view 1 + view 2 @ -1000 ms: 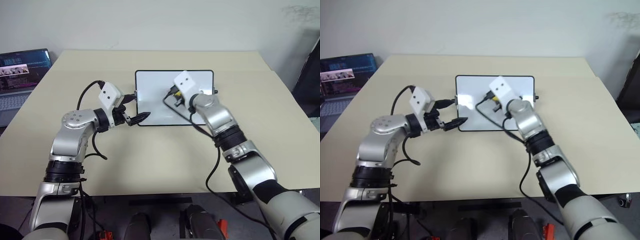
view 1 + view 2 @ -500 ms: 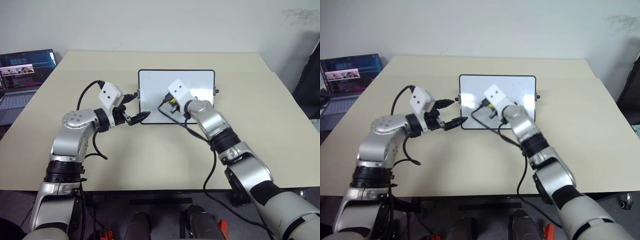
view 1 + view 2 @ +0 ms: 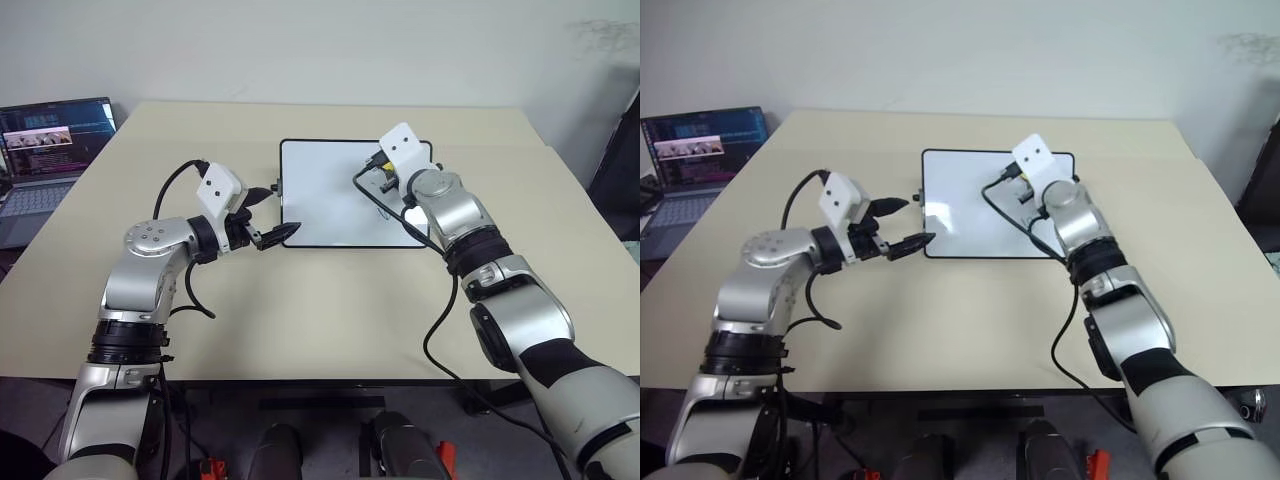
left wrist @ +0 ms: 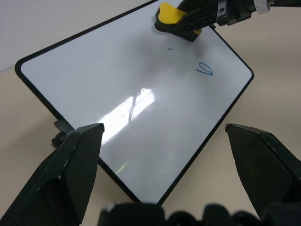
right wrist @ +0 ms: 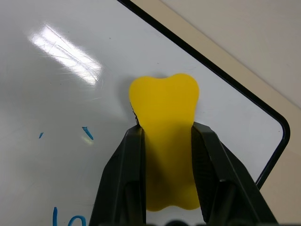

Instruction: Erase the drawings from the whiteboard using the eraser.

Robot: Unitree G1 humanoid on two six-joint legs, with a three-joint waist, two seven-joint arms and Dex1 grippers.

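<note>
The blue scribble is closer to me than the eraser (image 5: 164, 101) by the whiteboard's far edge. My right gripper should lift the eraser clear and then wipe it over the scribble (image 4: 205, 68).
The whiteboard (image 3: 335, 200) lies flat at the middle of the beige table. My right gripper (image 5: 167, 129) is shut on the yellow eraser (image 5: 163, 113), whose tip sits on the board close to its far right corner. One blue scribble (image 4: 205, 69) and a few faint blue specks (image 5: 87, 133) of the drawings show near the eraser. My left gripper (image 3: 274, 214) stands open at the board's left short side, by the near left corner; its fingers (image 4: 70, 174) are spread wide with the board's edge between them, and I cannot tell whether they touch it.
An open laptop (image 3: 55, 130) sits at the table's far left. A dark object (image 3: 615, 150) stands beyond the table's right edge. Bare tabletop (image 3: 320, 300) stretches in front of the board and on both sides.
My right gripper has carried the eraser from the board's middle toward its far right corner. The left arm has stayed put. The whole picture has shifted slightly.
</note>
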